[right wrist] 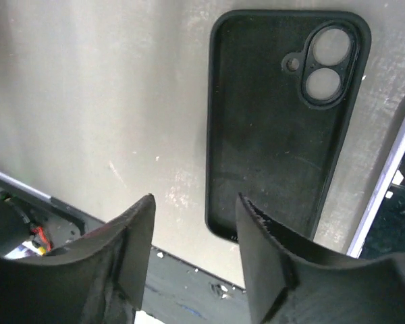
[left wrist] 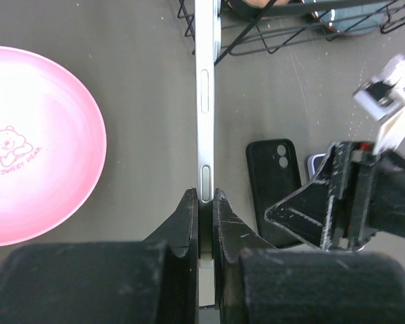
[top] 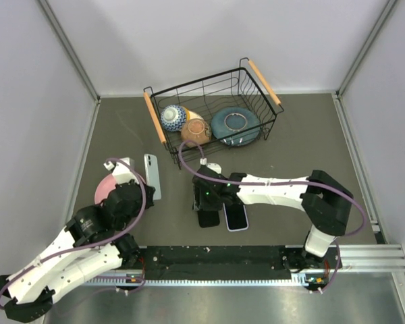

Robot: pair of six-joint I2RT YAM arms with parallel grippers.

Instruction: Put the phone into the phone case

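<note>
My right gripper should take over the pale blue phone before lowering it in, because my left gripper is holding it on edge, away from the black phone case.
The phone, black glossy face up, lies flat on the table near the front with the pale lavender rim of the phone case round it. Phone and rim also show at the right edge of the right wrist view. My right gripper is open and empty, low over the near corner of a black phone case with corner camera holes, just left of the phone. My left gripper is shut on a pale blue phone, held on edge.
A black wire basket with wooden handles holds a blue patterned bowl, a brown bowl and a teal dish at the back. A pink plate lies left of the left gripper. A black rail runs along the front edge.
</note>
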